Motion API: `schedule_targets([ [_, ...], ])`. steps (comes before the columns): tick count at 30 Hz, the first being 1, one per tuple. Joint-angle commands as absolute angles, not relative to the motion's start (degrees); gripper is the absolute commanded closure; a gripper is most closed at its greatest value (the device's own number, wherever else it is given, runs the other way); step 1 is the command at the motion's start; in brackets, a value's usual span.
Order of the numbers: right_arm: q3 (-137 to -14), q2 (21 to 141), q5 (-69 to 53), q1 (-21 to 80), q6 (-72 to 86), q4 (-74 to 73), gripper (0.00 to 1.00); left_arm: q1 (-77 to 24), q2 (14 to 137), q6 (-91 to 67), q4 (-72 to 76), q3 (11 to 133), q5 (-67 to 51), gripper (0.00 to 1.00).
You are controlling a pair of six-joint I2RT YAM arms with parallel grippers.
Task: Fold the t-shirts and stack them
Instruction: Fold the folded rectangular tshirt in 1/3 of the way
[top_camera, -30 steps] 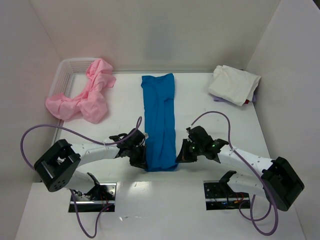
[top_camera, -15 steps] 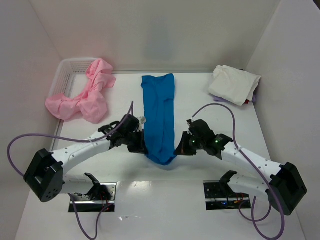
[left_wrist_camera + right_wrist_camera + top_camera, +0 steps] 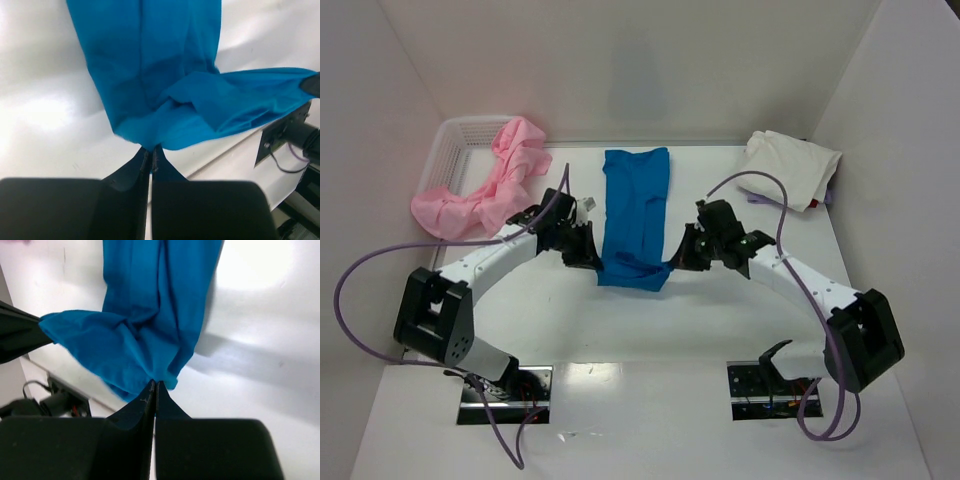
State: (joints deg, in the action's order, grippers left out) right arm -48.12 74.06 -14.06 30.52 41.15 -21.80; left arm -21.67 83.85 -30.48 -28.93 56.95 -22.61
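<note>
Both (image 3: 665, 268) near corners are in line with the blue t-shirt's long edges, so the robot's right gripper should go on carrying the hem forward until it lies flat across the middle (image 3: 638, 196).
A bright blue t-shirt (image 3: 635, 205) lies as a long strip down the middle of the table, its near end lifted and doubled back. My left gripper (image 3: 596, 262) is shut on the near left corner of the blue t-shirt (image 3: 165, 80). My right gripper (image 3: 674, 262) is shut on the near right corner of that t-shirt (image 3: 150, 315). The hem sags between the two grippers. A pale pink t-shirt lies crumpled at the back left. A cream-white t-shirt (image 3: 788, 168) lies folded at the back right.
A white lattice basket (image 3: 452, 150) stands at the back left under the pink cloth. Something purple peeks from under the cream-white t-shirt. White walls close in the table on three sides. Purple cables loop off both arms.
Both grippers have carried the blue t-shirt's near hem up and away from the arm bases toward the far end. The strip now looks shorter, its near part doubled over.
</note>
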Motion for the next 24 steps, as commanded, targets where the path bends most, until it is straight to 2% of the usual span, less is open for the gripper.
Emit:
schedule_targets([
  [1,-54.65,76.46,-13.10,27.34,37.36,-20.57,1.00,-19.08,87.88,-25.23,-27.77,62.74,-26.80,1.00],
  [13,-68.53,96.12,-16.08,24.52,33.84,-17.05,1.00,-15.39,105.99,-19.52,-29.09,79.08,-34.97,1.00],
  [24,-84.10,110.47,-17.14,18.64,30.06,-20.56,1.00,-10.37,117.85,-18.37,-30.93,92.45,-36.65,1.00],
])
